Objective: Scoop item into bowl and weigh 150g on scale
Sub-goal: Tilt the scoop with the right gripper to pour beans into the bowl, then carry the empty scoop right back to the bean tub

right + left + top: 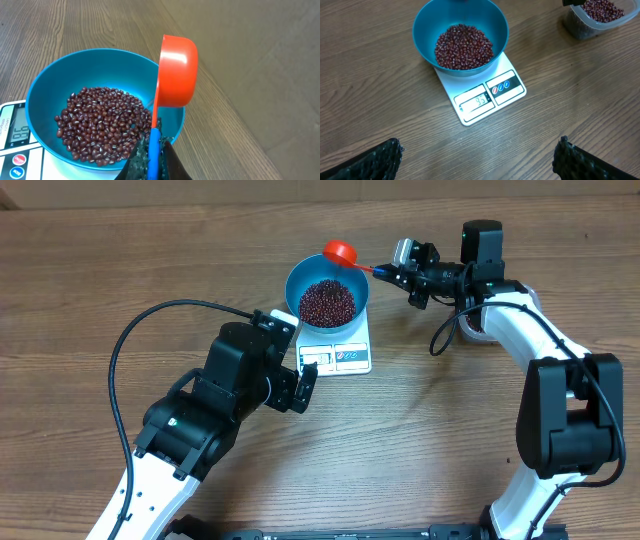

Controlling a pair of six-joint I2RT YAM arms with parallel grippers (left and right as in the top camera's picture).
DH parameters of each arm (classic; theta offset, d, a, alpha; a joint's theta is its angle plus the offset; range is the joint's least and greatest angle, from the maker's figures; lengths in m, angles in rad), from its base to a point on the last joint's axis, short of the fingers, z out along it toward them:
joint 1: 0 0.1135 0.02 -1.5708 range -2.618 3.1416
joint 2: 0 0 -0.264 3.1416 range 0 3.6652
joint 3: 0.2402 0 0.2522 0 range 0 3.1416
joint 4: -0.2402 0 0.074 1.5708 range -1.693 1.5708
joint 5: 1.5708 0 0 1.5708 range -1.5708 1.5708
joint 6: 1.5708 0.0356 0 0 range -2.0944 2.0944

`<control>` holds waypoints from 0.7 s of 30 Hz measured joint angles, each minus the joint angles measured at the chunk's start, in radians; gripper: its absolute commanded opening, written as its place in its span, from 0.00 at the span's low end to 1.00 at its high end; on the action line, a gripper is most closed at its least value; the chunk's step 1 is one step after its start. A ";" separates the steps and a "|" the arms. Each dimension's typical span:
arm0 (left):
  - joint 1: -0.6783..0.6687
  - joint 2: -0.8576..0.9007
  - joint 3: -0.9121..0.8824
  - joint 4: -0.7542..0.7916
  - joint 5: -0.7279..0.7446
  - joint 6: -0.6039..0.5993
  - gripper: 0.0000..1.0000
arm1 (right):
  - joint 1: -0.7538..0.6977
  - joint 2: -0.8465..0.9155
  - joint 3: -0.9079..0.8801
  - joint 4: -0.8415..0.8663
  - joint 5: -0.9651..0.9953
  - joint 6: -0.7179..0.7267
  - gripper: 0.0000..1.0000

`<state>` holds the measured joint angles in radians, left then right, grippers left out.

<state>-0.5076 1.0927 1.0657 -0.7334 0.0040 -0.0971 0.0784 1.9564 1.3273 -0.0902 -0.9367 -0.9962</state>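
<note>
Next, I take the red scoop back to the clear plastic tub [601, 12] with my right gripper to get more beans, because the white scale's display [475, 102] shows less than 150g.
The blue bowl [327, 298] stands on the white scale [352, 356] and holds a heap of red-brown beans [327, 301]. My right gripper [387, 272] is shut on the blue handle of a red scoop [340, 252]. The scoop's cup is turned on its side at the bowl's far rim. In the right wrist view the scoop [176, 70] shows only its outer back above the bowl [45, 85] and the beans [102, 122], with the gripper [155, 160] below. My left gripper [305, 385] is open just in front of the scale [506, 87], its fingers [372, 162] wide apart over bare wood.
A clear plastic tub [600, 17] with more beans sits to the right of the bowl [461, 37] in the left wrist view. A black cable [150, 320] loops over the table's left side. The right arm [520, 320] reaches in from the right.
</note>
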 measured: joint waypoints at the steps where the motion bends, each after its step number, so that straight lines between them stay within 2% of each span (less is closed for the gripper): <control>1: 0.000 0.000 0.000 0.000 0.000 0.000 1.00 | 0.000 0.000 0.000 -0.003 0.002 0.000 0.04; 8: 0.000 0.000 0.000 0.000 0.000 0.000 0.99 | 0.000 0.000 0.000 -0.044 0.002 0.000 0.04; 13: 0.000 0.000 0.000 0.000 0.000 0.000 1.00 | 0.000 0.000 0.000 -0.135 0.003 0.006 0.04; 21: 0.000 0.000 0.000 0.000 0.000 0.000 1.00 | 0.000 -0.041 0.000 -0.193 0.029 0.204 0.04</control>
<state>-0.5076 1.0927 1.0657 -0.7334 0.0040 -0.0971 0.0784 1.9156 1.3273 -0.2836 -0.9073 -0.7921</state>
